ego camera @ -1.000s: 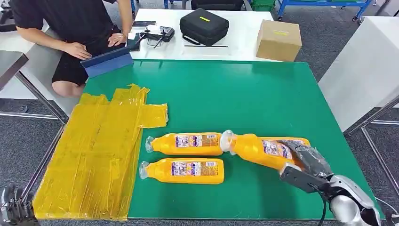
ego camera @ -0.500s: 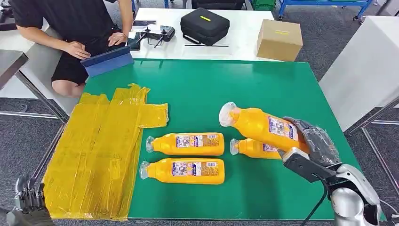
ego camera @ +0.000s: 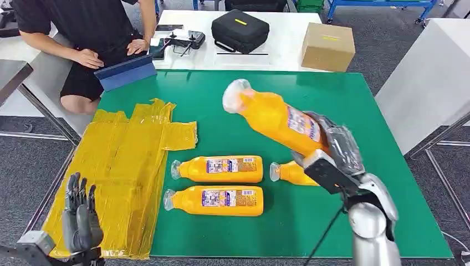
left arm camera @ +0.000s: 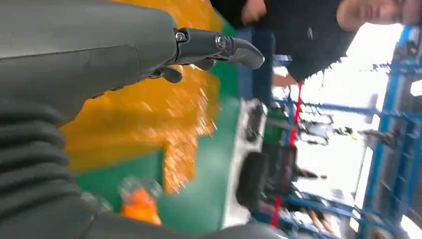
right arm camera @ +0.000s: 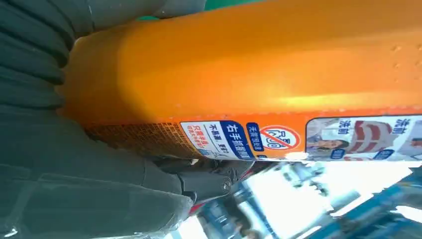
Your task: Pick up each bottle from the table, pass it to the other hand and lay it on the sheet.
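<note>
The clear cap lets orange show through, so I should expect a spout inside it when I hand over the orange bottle.
My right hand grips an orange bottle by its base and holds it tilted above the green table, cap end up and to the left. Up close, the same bottle lies against my right hand. Three more orange bottles lie on the table: one in the middle, one nearer me, one partly behind my right hand. The yellow sheet covers the table's left side. My left hand is raised at the sheet's near corner, fingers apart, holding nothing; my left hand is seen close over the sheet.
A person sits at the far left with a blue tablet. Behind the green table stands a white table with a black case, a cardboard box and a controller. Another white table stands to the right.
My right hand has lifted the bottle off the table and carried it up and leftward. My left hand has risen into view at the sheet's near corner.
</note>
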